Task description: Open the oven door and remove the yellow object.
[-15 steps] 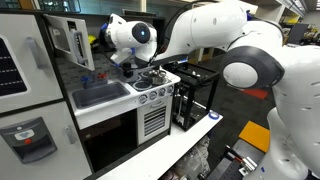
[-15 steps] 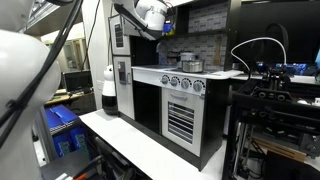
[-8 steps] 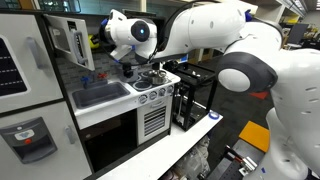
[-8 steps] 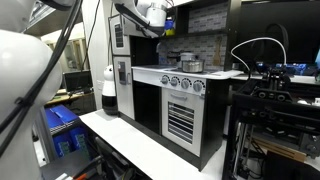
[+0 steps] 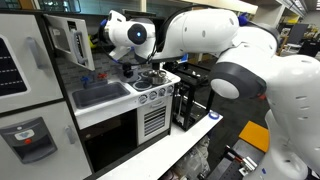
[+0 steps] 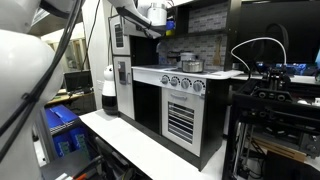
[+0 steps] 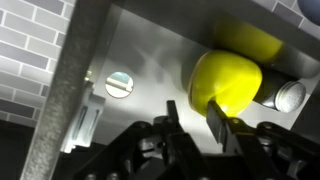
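I should spread the fingers wide and center them above the yellow object's middle (image 7: 226, 82) before I close them, because my gripper's narrow gap (image 7: 194, 121) is beside the yellow object.
The white-framed oven door (image 5: 68, 42) with its dark window stands swung open in an exterior view. My arm reaches into the oven beside it, and my gripper (image 7: 193, 108) shows only in the wrist view. There the yellow object (image 7: 226, 80), a smooth round ball, lies on the oven's grey floor just beyond my fingertips. The jaws are slightly parted with a narrow empty gap. The right finger (image 7: 217, 118) overlaps the ball's lower edge, and the ball sits to the right of the gap, not between the fingers.
A round hole is cut through the oven's inner wall. Below the oven are the toy sink (image 5: 100, 95), a stove top with a pot (image 5: 150, 77), the larger white oven door (image 5: 110, 142) with black slats and a black frame (image 5: 196, 95).
The arm's wrist has edged slightly further toward the oven opening. Otherwise the scene stays as it was.
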Robot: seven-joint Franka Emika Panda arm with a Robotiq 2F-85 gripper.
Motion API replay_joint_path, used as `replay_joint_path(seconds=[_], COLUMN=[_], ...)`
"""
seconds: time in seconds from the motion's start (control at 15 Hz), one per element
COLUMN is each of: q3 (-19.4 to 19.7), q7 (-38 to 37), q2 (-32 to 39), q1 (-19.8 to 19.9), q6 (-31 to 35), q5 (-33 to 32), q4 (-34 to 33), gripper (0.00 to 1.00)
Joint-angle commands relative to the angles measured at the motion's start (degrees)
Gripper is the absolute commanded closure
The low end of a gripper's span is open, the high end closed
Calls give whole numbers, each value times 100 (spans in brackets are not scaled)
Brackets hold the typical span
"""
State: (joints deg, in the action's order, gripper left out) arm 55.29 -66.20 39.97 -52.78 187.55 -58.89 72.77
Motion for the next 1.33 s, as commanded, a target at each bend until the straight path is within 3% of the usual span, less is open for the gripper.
replay_joint_path(seconds=[0.0, 0.27, 0.4, 1.13, 1.2, 1.27], q3=[334, 293, 241, 107, 95, 58], q7=[-273, -328, -312, -172, -160, -140], q2=[316, 479, 565, 769, 768, 754], q1=[-75, 49, 116, 325, 335, 356], q6=[34, 48, 45, 177, 184, 209], q5=[67, 155, 231, 587, 594, 593], q4=[-216, -314, -380, -577, -576, -564], gripper=[31, 3, 0, 0, 11, 28])
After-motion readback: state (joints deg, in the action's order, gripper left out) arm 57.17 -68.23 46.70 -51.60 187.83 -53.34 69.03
